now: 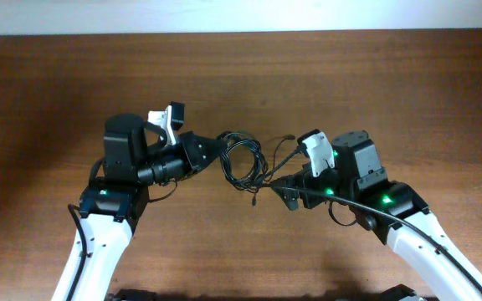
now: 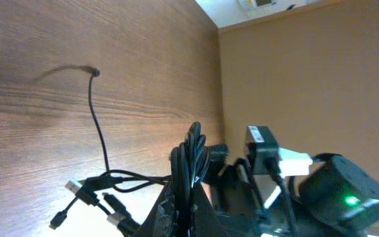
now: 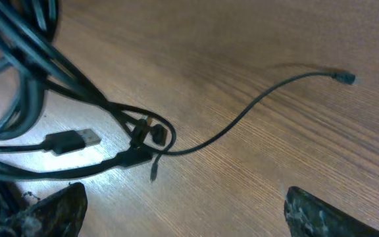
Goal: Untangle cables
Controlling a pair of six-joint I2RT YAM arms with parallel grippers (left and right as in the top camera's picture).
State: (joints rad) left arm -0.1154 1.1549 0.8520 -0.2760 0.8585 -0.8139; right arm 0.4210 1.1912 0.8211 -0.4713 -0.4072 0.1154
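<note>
Next, I will reach in with my right gripper and take the loops (image 1: 256,155) over, because they are still bunched in my left gripper, beyond the fingers of my open right gripper.
The cables (image 1: 245,160) are a tangle of thin black cords in the middle of the table, between the two arms. My left gripper (image 1: 221,153) is shut on a bunch of cable loops (image 2: 191,164), which stand up between its fingers (image 2: 191,212). USB plugs (image 2: 77,187) hang out to the left, and one thin cord runs off to a small plug (image 2: 94,71). My right gripper (image 1: 281,191) is open, low over the wood just right of the tangle, with nothing between its fingers (image 3: 183,207). A USB plug (image 3: 77,139) and a knot (image 3: 147,135) lie ahead of it.
The table is brown wood (image 1: 375,75), with a pale wall strip (image 1: 241,12) along its far edge. A loose thin cord ends in a small plug (image 3: 346,78) on the wood. The right arm's body, with green lights (image 2: 347,197), stands close behind the held bunch.
</note>
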